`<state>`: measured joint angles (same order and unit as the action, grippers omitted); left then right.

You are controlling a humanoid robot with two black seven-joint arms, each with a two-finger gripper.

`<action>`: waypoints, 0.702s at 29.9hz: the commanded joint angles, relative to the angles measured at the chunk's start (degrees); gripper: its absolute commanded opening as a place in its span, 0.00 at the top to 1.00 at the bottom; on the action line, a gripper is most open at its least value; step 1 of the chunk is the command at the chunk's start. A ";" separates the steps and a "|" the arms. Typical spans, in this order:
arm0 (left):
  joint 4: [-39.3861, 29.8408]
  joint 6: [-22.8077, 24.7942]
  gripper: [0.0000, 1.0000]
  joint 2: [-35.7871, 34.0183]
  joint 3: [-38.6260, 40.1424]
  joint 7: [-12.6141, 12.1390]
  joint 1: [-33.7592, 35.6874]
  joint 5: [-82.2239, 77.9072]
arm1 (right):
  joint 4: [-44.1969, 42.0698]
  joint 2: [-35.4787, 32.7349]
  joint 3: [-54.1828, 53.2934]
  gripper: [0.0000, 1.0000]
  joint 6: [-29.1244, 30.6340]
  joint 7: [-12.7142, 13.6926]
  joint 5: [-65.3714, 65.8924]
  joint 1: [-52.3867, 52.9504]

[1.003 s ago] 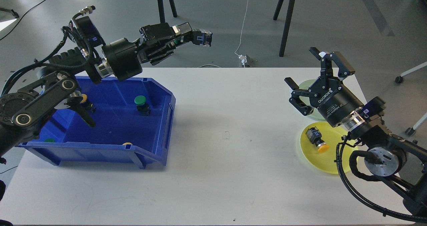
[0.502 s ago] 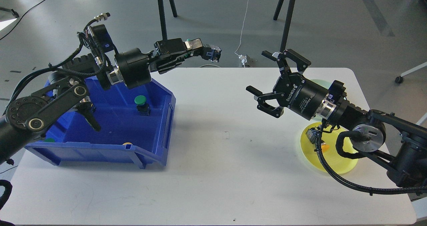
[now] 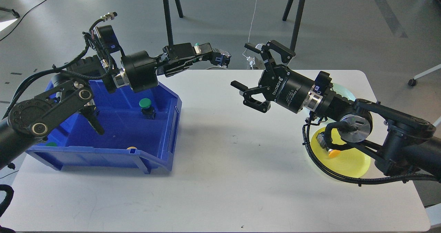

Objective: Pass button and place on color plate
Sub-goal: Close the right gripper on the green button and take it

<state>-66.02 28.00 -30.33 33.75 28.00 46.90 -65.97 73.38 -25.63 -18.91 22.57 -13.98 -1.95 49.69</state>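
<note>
My gripper will lower the green-capped button [image 3: 220, 58] onto the pale green plate, and that button should lie sideways too, because the yellow-capped button [image 3: 326, 145] lies on its side.
My left gripper [image 3: 210, 52] reaches out past the blue bin's far right corner, above the table's back edge. It is shut on a button with a green cap and a dark body [image 3: 221, 58]. My right gripper [image 3: 245, 67] is open and empty, its fingers pointing left at the held button, a short gap away. A yellow plate [image 3: 348, 162] lies at the right front with a yellow-capped button [image 3: 327, 147] on it. A pale green plate [image 3: 342, 88] shows partly behind my right arm.
The blue bin [image 3: 103, 154] stands on the left of the white table. In it are a green-capped button [image 3: 146, 106], another green cap [image 3: 51, 144] and a yellow cap [image 3: 131, 148]. Tripod legs [image 3: 296, 23] stand behind the table.
My right gripper has swung from above the plates leftward to the table's middle, still open. My left gripper has moved slightly right and down with the button, closing the gap.
</note>
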 commanded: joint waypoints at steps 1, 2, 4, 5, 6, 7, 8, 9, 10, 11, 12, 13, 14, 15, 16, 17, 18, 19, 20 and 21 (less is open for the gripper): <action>-0.08 0.00 0.85 -0.08 -0.09 0.00 0.04 -0.29 | -0.61 0.58 0.01 0.01 0.11 0.00 -0.16 0.15; -0.08 0.00 0.85 -0.08 -0.09 0.00 0.04 -0.29 | -0.78 0.75 0.01 0.01 0.11 0.00 -0.16 0.15; -0.08 0.00 0.85 -0.08 -0.44 0.00 0.12 -0.64 | -1.05 0.84 0.80 0.01 0.11 0.00 -0.25 0.67; -0.16 0.00 0.85 -0.08 -0.61 0.00 0.21 -0.99 | -1.14 0.84 1.68 0.01 0.11 0.00 -0.25 1.37; -0.25 0.00 0.85 0.01 -0.70 0.00 0.21 -1.43 | -1.31 0.93 2.55 0.01 0.11 0.00 -0.34 2.25; -0.25 0.00 0.85 0.01 -0.70 0.00 0.21 -1.61 | -1.49 1.02 3.26 0.01 0.11 0.00 -0.60 2.78; -0.25 0.00 0.85 0.01 -0.70 0.00 0.30 -1.61 | -1.92 1.45 3.88 0.01 0.11 0.00 -1.21 3.04; -0.25 0.00 0.85 0.01 -0.70 0.00 0.30 -1.70 | -2.28 2.07 4.14 0.01 0.19 0.00 -1.57 3.13; -0.25 0.00 0.85 0.01 -0.70 0.00 0.30 -1.70 | -2.54 2.77 4.23 0.01 0.19 -0.08 -1.83 3.31; -0.25 0.00 0.85 0.01 -0.70 0.00 0.30 -1.70 | -2.89 3.39 4.32 0.01 0.19 -0.09 -1.83 3.48; -0.25 0.00 0.85 0.01 -0.70 0.00 0.30 -1.70 | -3.50 3.83 4.23 0.01 0.19 -0.09 -1.83 3.57; -0.25 0.00 0.85 0.01 -0.70 0.00 0.30 -1.70 | -3.86 4.18 4.23 0.01 0.28 -0.09 -1.92 3.57; -0.25 0.00 0.85 0.01 -0.70 0.00 0.30 -1.70 | -4.12 4.62 4.23 0.01 0.28 -0.09 -1.92 3.57; -0.25 0.00 0.85 0.01 -0.70 0.00 0.30 -1.61 | -4.30 5.06 4.23 0.01 0.37 -0.09 -1.83 3.57; -0.25 0.00 0.85 0.01 -0.70 0.00 0.30 -1.70 | -4.56 5.58 4.32 0.01 0.37 -0.17 -1.83 3.57; -0.25 0.00 0.85 0.01 -0.70 0.00 0.30 -1.70 | -5.00 5.94 4.23 0.01 0.37 -0.17 -1.83 3.57; -0.25 0.00 0.85 -0.08 -0.70 0.00 0.30 -1.70 | -5.26 6.11 4.32 0.01 0.37 -0.17 -1.83 3.57; -0.25 0.00 0.85 0.01 -0.70 0.00 0.30 -1.61 | -5.35 6.20 4.32 0.02 0.37 -0.26 -1.83 3.57; -0.25 0.00 0.85 0.01 -0.70 0.00 0.30 -1.70 | -5.35 6.20 4.23 0.02 0.28 -0.26 -1.83 3.57; -0.25 0.00 0.85 0.01 -0.61 0.00 0.30 -1.70 | -5.35 6.29 4.23 0.03 0.19 -0.26 -1.83 3.66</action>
<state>-66.28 28.00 -30.33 33.05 28.00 47.20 -67.67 68.23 -19.65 -14.62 22.94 -14.18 -3.82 53.25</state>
